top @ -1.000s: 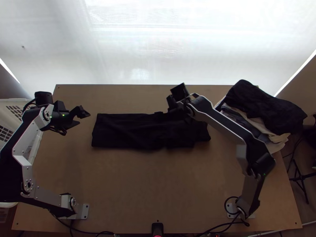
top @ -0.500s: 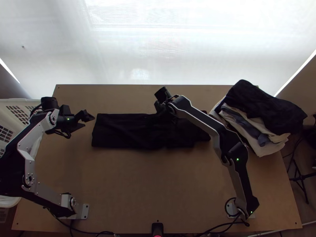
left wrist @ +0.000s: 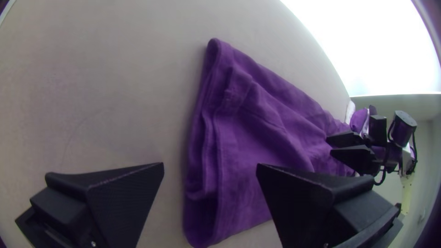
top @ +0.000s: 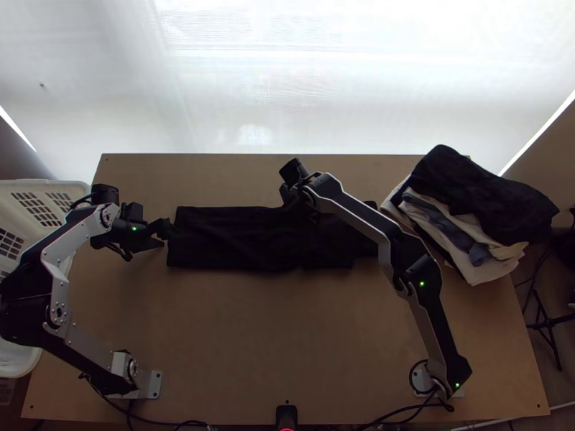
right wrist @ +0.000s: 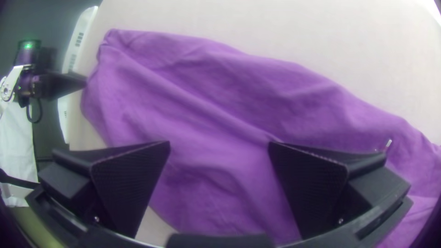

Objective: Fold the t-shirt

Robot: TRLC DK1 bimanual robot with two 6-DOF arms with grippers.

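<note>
Limp layers are stacked at the dark t-shirt's end, so the whole end will fold over in one bundle when I bring it inward.
My left gripper stands at the left end of the dark t-shirt, which lies folded in a long strip across the table. In the left wrist view, the left gripper is open around the layered end of the t-shirt, which looks purple there. My right gripper is over the middle of the strip, by its far edge. In the right wrist view, the right gripper is open, with the creased t-shirt beneath it and nothing pinched.
A pile of dark, grey and cream clothes rests at the table's far right corner. Beyond the left edge is a white basket. Bare wood of the table stretches between the arms' bases.
The left gripper has moved right and slightly nearer, up to the t-shirt's end. The right gripper went left over the cloth, then nearly stopped. The t-shirt has kept its place.
</note>
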